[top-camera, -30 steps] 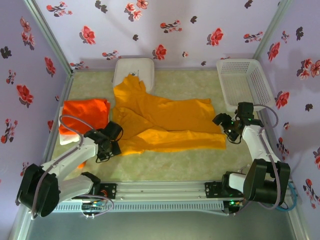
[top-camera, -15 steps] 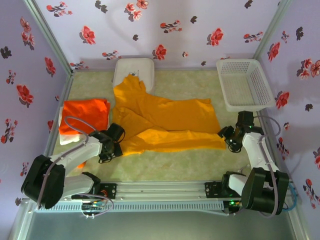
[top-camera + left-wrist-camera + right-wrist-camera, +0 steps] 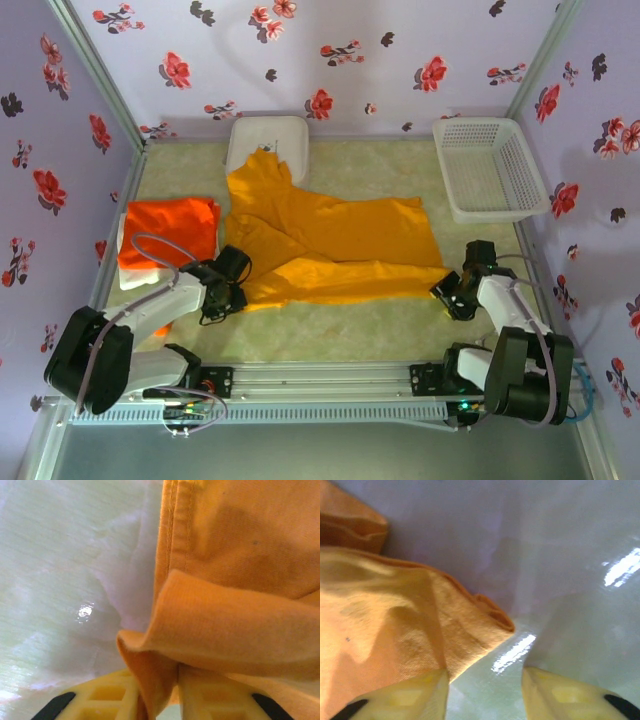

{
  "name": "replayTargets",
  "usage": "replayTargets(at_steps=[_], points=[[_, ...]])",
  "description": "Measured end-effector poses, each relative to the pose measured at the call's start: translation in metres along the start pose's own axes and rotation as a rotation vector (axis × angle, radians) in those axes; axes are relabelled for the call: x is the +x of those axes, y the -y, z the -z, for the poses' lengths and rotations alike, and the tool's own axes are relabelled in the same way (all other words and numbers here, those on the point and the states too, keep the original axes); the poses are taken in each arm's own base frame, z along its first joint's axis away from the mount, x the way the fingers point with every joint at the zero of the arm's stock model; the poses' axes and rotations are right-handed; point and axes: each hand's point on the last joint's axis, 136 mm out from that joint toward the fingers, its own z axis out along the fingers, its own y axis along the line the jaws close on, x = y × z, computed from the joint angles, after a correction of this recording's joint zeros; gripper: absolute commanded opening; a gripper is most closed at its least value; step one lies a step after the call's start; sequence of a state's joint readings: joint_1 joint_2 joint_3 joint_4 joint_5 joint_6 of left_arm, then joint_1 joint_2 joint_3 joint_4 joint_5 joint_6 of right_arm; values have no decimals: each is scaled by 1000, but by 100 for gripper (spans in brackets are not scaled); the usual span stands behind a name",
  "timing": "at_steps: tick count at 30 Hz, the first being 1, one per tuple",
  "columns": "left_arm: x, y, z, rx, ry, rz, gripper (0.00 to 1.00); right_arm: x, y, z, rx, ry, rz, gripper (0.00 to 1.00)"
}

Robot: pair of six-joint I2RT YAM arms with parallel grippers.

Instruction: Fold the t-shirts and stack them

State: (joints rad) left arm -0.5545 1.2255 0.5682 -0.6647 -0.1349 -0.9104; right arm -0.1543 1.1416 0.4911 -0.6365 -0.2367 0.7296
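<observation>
The mustard t-shirt's corner [image 3: 504, 625] is outside the gap of the robot's open right gripper, so that gripper should move over the cloth edge [image 3: 474, 659] and pinch it before lifting.
A mustard yellow-orange t-shirt [image 3: 330, 240] lies spread over the middle of the table, partly folded. My left gripper [image 3: 226, 287] sits at its near left corner. In the left wrist view that gripper [image 3: 167, 695] is shut, with a fold of the mustard cloth [image 3: 225, 630] pinched between its fingers [image 3: 107, 697]. My right gripper [image 3: 451, 293] is at the near right corner, and in the right wrist view it [image 3: 485, 692] stands open. The shirt corner [image 3: 470, 630] lies against its left finger [image 3: 405, 697]. A folded red-orange t-shirt [image 3: 170, 230] rests at the left, with white cloth [image 3: 133, 278] showing under it.
A white rounded box [image 3: 268, 140] stands at the back, with the mustard sleeve reaching onto it. A white lattice basket [image 3: 490, 165] sits at the back right. Flowered walls close the table in on three sides. Bare table [image 3: 340, 330] lies between the shirt and the arm bases.
My left gripper has closed on the shirt's near left corner. My right arm has moved nearer along the shirt's right edge to its near corner, its jaws narrowing.
</observation>
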Motion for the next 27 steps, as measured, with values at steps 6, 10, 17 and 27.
replayTargets(at_steps=[6, 10, 17, 27], points=[[1, 0, 2, 16, 3, 10, 3, 0, 9, -2, 42, 3, -24, 18], [4, -1, 7, 35, 4, 19, 0, 0, 13, 0, 59, 13, -23, 15], [6, -2, 13, 51, 1, 20, 0, -6, -5, 8, -29, 58, 12, 44], [12, 2, 11, 65, -36, 17, 0, -15, -7, -4, -12, 60, 24, 26]])
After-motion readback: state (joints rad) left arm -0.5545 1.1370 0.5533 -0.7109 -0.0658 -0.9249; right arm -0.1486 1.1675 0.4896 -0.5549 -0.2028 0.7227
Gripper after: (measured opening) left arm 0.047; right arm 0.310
